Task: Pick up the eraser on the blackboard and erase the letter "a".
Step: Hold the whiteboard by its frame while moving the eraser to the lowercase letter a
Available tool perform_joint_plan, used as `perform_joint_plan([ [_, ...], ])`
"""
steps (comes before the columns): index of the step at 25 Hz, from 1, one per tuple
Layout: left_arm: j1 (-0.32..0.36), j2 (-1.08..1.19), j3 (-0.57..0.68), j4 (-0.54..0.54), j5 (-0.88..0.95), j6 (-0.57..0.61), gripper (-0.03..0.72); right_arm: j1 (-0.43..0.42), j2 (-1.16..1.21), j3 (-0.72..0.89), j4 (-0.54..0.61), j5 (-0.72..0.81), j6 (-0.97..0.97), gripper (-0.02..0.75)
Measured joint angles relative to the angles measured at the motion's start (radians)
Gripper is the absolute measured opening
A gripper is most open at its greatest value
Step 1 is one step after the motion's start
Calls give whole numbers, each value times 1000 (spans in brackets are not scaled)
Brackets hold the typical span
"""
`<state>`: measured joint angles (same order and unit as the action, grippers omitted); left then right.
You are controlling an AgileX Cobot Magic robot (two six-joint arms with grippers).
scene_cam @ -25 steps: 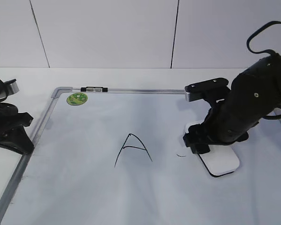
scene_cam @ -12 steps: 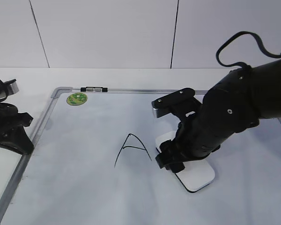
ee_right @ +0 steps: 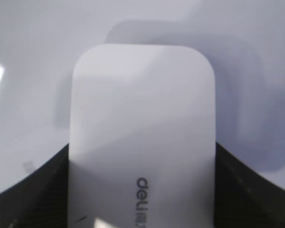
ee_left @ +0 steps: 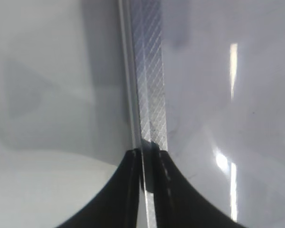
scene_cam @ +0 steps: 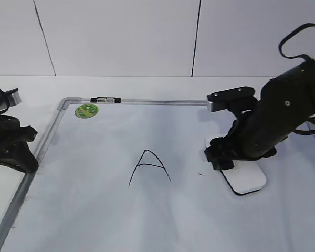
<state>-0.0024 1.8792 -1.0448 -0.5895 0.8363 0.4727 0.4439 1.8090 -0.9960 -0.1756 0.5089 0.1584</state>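
A tiny black stroke (scene_cam: 201,174) of the letter "a" sits beyond the white eraser's edge, so the robot's right gripper needs to wipe the eraser back across that stroke.
My right gripper (scene_cam: 227,158) is shut on the white eraser (scene_cam: 248,180), which lies flat on the whiteboard (scene_cam: 94,210) at the right. In the right wrist view the eraser (ee_right: 142,123) fills the space between the gripper's (ee_right: 141,190) dark fingers. Of the letter "a" only a tiny black stroke (scene_cam: 201,174) shows, just left of the eraser. My left gripper (scene_cam: 22,152) is shut on the whiteboard's silver frame at the left edge; the left wrist view shows the frame (ee_left: 149,95) between its jaws (ee_left: 149,161).
An angular capital "A" (scene_cam: 148,167) is written mid-board. A round green sticker (scene_cam: 86,111) and a small black-and-white clip (scene_cam: 105,100) sit at the board's far left corner. A white wall stands behind.
My right gripper swept the eraser left, up beside the capital "A", then back right to where it was. The leftover stroke of the "a" is now smaller. The left arm has not moved.
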Motion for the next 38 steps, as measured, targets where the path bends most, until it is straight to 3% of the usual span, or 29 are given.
perform_joint_plan([
  [4,0,0,0,0,0,0,46,-81,0,0,0,0,2,563],
  [7,0,0,0,0,0,0,46,-68,0,0,-4,0,4,563],
  [10,0,0,0,2,0,0,46,-1,0,0,-24,0,6,563],
  [15,0,0,0,2,0,0,46,190,0,0,-20,-2,13,563],
  [18,0,0,0,2,0,0,46,226,0,12,-11,-12,21,563],
  [22,0,0,0,0,0,0,46,202,-7,64,-40,-69,70,563],
  [30,0,0,0,0,0,0,46,42,-53,141,-136,-141,187,563],
  [38,0,0,0,-2,2,0,46,-1,-59,147,-165,-133,233,563],
])
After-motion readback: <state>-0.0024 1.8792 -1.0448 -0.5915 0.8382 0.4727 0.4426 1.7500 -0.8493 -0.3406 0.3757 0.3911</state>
